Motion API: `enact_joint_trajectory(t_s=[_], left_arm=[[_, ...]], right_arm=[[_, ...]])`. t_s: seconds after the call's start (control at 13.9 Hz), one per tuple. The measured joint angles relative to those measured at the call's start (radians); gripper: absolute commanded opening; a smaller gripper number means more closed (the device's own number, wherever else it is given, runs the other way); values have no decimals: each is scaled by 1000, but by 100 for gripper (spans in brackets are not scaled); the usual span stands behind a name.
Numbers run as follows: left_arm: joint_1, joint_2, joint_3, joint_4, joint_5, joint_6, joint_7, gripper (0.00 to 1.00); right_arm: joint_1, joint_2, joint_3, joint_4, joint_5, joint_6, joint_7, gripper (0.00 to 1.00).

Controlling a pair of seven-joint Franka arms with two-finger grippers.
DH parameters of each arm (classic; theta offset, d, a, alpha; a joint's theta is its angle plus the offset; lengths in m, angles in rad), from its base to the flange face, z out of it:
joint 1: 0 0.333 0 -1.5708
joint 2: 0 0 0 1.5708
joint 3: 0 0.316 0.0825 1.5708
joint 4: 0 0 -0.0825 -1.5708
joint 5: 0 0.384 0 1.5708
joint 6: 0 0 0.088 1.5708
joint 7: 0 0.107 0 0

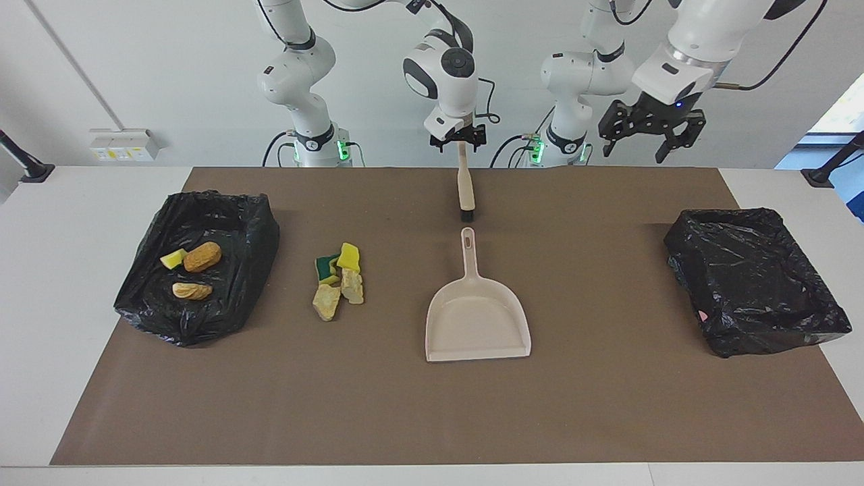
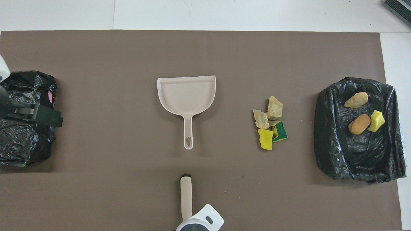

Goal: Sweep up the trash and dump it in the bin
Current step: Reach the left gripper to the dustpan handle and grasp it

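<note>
The brush's handle lies between the right gripper's open fingers and the brush's bristles [image 2: 186, 175] are clear of the dustpan, so the right gripper should go next to the brush handle's robot-side end [image 2: 186, 211] and close there.
The loose trash [image 1: 339, 280] [image 2: 269, 123], yellow, green and pale beige scraps, lies in a small pile on the brown mat. It sits between the beige dustpan [image 1: 477, 317] [image 2: 186, 94] and the black-lined bin [image 1: 250, 223] [image 2: 327, 138] at the right arm's end. That bin holds a brown lump [image 1: 202, 256], a yellow bit and a beige chunk. The brush [image 1: 465, 192] [image 2: 186, 197] points its bristles at the dustpan's handle. My right gripper [image 1: 459, 142] hangs open at the brush handle's robot-side end. My left gripper [image 1: 648, 145] [image 2: 35, 114] moves open, high up, toward the dustpan.
A second black-lined bin [image 1: 756, 270] [image 2: 22, 147] stands at the left arm's end of the table; in the overhead view the left gripper overlaps it. The mat [image 1: 432, 418] lies bare between the dustpan and this bin and toward the edge farthest from the robots.
</note>
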Motion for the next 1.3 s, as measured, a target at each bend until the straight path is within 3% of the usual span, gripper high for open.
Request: enact_joint_trajectory(t_s=[0.36, 0.43, 0.65, 0.72, 1.01, 1.3], left_arm=[[-4, 16, -134, -220, 0, 288, -189, 100], [-5, 32, -162, -250, 1, 329, -231, 100], [-12, 125, -269, -284, 103, 429, -416, 100], [-16, 169, -308, -286, 148, 471, -496, 100], [-46, 309, -353, -285, 195, 601, -635, 100], [-46, 332, -351, -283, 195, 634, -640, 100]], right_arm=[[66, 4, 0, -47, 11, 77, 42, 100], [69, 7, 0, -48, 11, 78, 43, 95], [71, 8, 0, -57, 12, 81, 43, 13], [73, 8, 0, -62, 12, 88, 43, 0], [75, 13, 0, -68, 12, 95, 44, 0], [74, 17, -2, -66, 12, 95, 45, 0]])
